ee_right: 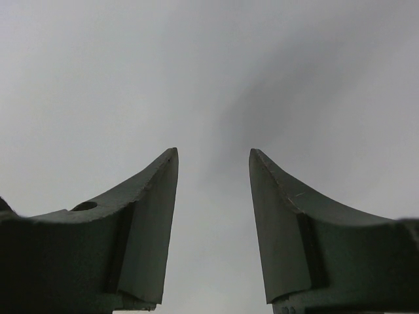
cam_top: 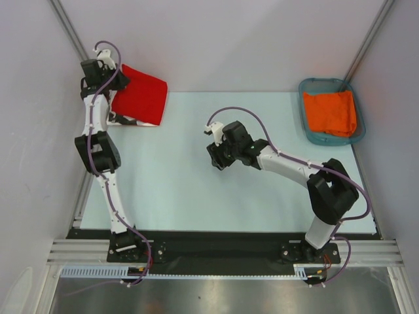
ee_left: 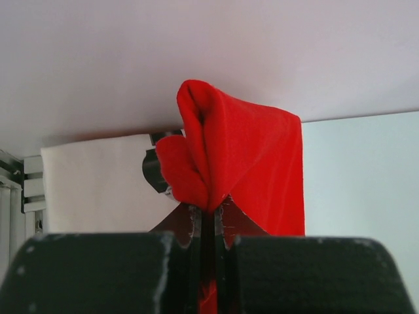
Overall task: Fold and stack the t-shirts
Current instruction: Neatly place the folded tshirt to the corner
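The red t-shirt (cam_top: 143, 98) is spread over the white t-shirt, so my left gripper keeps pulling the held corner to the white t-shirt's uncovered corner (ee_left: 69, 160) and lets go there.
The red t-shirt (cam_top: 145, 97) is folded and held up at the far left of the table, above the white t-shirt with black print (cam_top: 123, 118). My left gripper (cam_top: 119, 82) is shut on the red shirt's left edge. In the left wrist view the red cloth (ee_left: 242, 157) bunches up out of the closed jaws of the left gripper (ee_left: 211, 212), with the white shirt (ee_left: 98, 186) behind it at the left. My right gripper (cam_top: 216, 160) hovers over the table's middle, open and empty. In the right wrist view the right gripper (ee_right: 213, 157) shows only a grey surface between its fingers.
A teal plastic basket (cam_top: 309, 131) stands at the far right and holds an orange cloth (cam_top: 330, 112). The pale table top (cam_top: 196, 196) spreads between the arms. Grey walls close in the back and both sides.
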`<control>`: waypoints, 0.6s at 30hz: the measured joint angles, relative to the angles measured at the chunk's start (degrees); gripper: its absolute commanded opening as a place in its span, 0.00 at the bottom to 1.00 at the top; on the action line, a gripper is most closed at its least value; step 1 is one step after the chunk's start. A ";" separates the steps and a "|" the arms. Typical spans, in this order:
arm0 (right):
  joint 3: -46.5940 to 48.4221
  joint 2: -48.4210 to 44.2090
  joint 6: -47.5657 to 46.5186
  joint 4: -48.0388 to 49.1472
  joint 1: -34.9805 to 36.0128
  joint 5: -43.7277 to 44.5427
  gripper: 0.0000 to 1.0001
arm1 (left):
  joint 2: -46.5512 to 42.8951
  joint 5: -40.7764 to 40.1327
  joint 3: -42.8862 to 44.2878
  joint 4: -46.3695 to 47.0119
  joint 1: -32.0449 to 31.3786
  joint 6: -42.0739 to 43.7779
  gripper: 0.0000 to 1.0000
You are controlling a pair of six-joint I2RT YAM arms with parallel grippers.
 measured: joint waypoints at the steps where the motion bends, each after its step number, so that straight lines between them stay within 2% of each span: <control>1: 0.24 0.39 0.00 -0.04 -0.02 -0.09 0.52 | 0.46 -0.04 0.24 0.85 0.15 -0.39 0.00; 13: 3.32 4.83 0.22 -0.48 -0.52 -1.70 0.52 | 2.99 -1.22 0.24 4.11 2.14 -0.96 0.00; 15: 3.45 5.31 0.50 -0.44 -0.70 -2.03 0.52 | 3.52 -1.77 0.24 4.79 2.32 -1.09 0.11; 16: 3.45 5.53 0.66 -0.48 -0.72 -2.10 0.52 | 3.78 -2.19 0.24 5.18 2.40 -1.20 0.23; 18: 3.48 5.88 1.07 -0.50 -0.81 -2.12 0.52 | 4.28 -3.82 0.24 5.64 2.51 -1.20 0.31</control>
